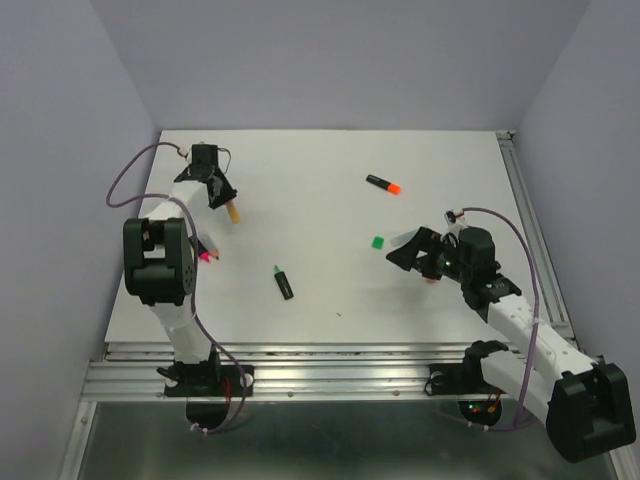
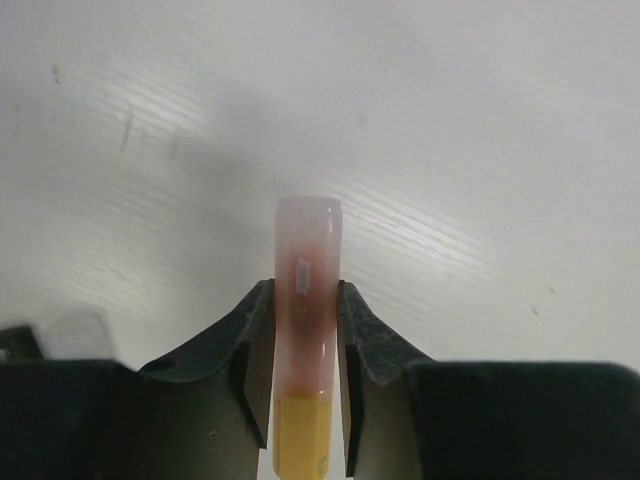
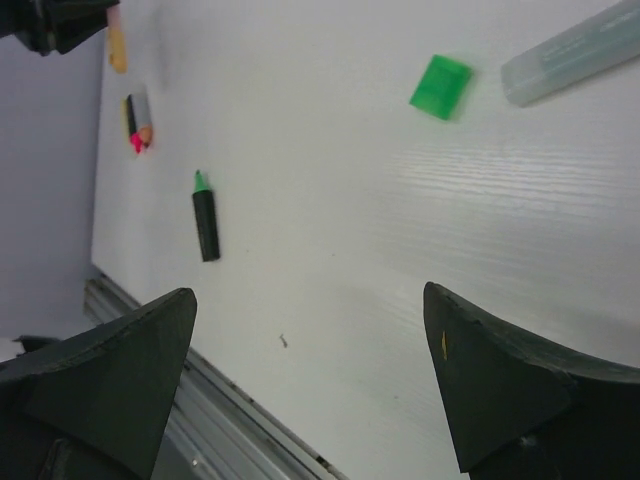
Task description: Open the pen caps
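I am going to pull, and the yellow end should come off as a cap and uncover a tip, because its colour stops sharply at the pale pink section.
My left gripper [image 1: 218,192] [image 2: 305,290] is shut on a pastel highlighter [image 2: 305,300]. Its fingers clamp the pale pink section, and the yellow end [image 1: 233,212] sticks out beyond them. A black highlighter with an orange pen cap [image 1: 394,188] lies at the back right. An uncapped black highlighter with a green tip [image 1: 284,283] [image 3: 205,222] lies in the middle, its loose green cap [image 1: 377,241] [image 3: 441,86] to the right. My right gripper [image 1: 408,250] [image 3: 310,292] hangs open and empty just right of that cap.
A pink-tipped highlighter [image 1: 208,256] [image 3: 137,125] lies beside my left arm, partly hidden by it. A pale grey barrel [image 3: 570,50] rests near the green cap. The table's metal front rail [image 1: 330,360] runs along the near edge; lilac walls close in the sides.
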`<state>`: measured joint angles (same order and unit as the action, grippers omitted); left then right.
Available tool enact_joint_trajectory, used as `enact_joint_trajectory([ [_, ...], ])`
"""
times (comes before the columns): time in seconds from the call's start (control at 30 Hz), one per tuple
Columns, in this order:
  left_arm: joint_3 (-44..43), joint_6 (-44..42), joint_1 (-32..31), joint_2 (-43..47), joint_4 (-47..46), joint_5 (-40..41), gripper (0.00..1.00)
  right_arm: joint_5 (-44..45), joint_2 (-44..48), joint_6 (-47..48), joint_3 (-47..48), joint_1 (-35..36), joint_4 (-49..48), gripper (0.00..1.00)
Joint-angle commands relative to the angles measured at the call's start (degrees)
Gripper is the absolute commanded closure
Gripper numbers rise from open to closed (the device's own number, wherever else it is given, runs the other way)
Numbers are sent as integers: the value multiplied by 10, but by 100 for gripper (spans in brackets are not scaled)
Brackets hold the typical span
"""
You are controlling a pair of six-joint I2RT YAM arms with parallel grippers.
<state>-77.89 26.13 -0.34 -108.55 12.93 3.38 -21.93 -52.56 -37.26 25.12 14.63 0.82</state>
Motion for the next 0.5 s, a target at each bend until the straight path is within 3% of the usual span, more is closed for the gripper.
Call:
enact_joint_trajectory([
  [0.0,107,56,-70,156,-90,-30,100,-168,-4,-50,-26,0,-117,0],
  [0.13,219,124,-194,254,-168,-11,100,-188,3,-70,-34,12,-144,0],
  [0.47,236,260,-374,328,-192,48,100,-104,-6,-102,-24,154,-208,0],
])
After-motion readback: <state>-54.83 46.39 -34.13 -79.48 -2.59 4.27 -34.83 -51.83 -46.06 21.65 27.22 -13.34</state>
